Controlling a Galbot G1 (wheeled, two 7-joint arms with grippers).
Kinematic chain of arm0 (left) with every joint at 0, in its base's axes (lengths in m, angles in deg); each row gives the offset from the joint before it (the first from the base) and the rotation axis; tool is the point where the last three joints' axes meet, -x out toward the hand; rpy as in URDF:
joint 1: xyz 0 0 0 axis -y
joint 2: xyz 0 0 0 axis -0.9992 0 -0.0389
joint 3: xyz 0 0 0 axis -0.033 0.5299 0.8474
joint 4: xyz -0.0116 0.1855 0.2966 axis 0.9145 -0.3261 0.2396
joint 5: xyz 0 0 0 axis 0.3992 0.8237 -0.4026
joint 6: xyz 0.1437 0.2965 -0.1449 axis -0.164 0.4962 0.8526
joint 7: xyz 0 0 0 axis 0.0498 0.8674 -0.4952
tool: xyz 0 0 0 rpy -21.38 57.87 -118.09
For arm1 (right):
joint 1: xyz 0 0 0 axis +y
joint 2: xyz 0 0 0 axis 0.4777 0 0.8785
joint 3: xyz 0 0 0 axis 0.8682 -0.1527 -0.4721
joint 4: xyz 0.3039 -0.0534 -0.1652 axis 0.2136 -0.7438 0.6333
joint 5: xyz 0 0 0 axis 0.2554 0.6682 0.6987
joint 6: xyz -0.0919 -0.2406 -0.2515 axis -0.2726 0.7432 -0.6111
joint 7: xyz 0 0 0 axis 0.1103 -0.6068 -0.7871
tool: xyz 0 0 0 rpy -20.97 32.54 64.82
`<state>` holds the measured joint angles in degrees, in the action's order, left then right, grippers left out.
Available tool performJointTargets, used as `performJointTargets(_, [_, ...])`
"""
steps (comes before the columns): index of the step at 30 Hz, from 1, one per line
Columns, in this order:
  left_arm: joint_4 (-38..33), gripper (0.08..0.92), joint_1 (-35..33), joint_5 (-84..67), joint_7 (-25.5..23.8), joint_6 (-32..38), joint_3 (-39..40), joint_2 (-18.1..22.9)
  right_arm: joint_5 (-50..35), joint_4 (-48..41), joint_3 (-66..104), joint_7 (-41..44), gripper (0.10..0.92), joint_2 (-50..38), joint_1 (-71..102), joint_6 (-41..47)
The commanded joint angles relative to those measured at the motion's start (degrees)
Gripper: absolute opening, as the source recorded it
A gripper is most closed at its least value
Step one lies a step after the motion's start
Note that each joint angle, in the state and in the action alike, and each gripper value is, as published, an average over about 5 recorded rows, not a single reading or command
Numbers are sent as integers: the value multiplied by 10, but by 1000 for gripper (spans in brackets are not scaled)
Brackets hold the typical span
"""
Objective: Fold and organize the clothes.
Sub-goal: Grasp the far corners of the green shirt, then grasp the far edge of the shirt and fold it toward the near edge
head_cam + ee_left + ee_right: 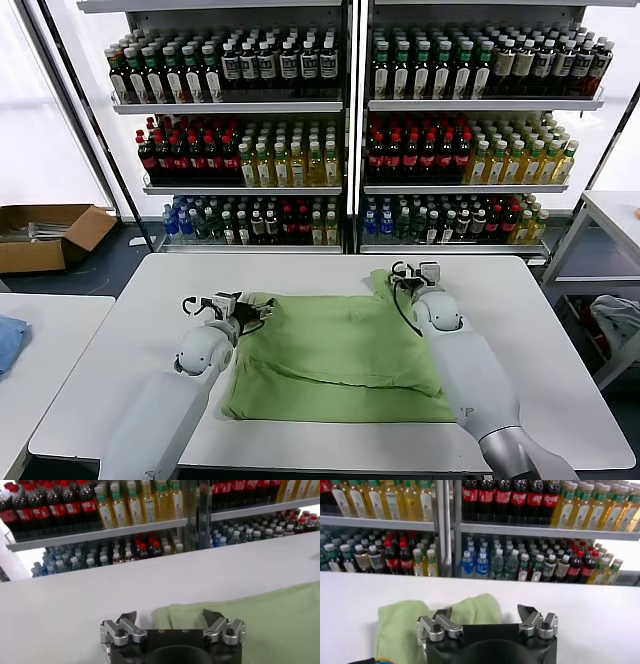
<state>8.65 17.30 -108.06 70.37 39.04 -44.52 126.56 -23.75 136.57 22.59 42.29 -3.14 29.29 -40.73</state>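
Note:
I expect the shirt to fold over when I lift the shirt's far edge point(322, 297) toward me, while its near strip point(325, 403) stays in place, because that strip lies flat and wide.
The light green polo shirt point(338, 355) lies folded into a rough rectangle on the white table point(510, 300), with one sleeve end sticking out at its far right corner. Its buttons and print are hidden. My left gripper point(252, 311) is open and empty just above the shirt's far left corner; the left wrist view shows its fingers spread over the green fabric point(260, 615). My right gripper point(410, 274) is open and empty at the shirt's far right corner, over the sleeve end point(470, 607).
Tall shelves of bottled drinks point(340, 120) stand behind the table. A second white table point(50, 330) at the left carries a blue cloth point(8, 340). A cardboard box point(45, 235) sits on the floor at far left. A grey-white garment bundle point(618, 320) lies at the right.

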Motion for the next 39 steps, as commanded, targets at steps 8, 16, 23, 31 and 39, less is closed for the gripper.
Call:
performJointTargets(8, [10, 628, -12, 2, -7, -6, 6, 2, 3, 7, 1, -4, 586, -1, 20, 1])
performJointTargets(16, [4, 394, -19, 5, -12, -3, 5, 3, 1, 36, 1, -2, 352, -9, 39, 2])
performJointTargets(23, [-20, 195, -26, 20, -17, 29, 3, 2, -9, 84, 3, 4, 153, -20, 56, -1])
performJointTargets(31, [-62, 91, -39, 37, -25, 87, -4, 1, -17, 171, 19, 6, 106, -30, 80, -18])
performJointTargets(39, [-103, 91, -67, 38, -14, 119, -9, 1, -24, 265, 35, 4, 106, -30, 121, -13])
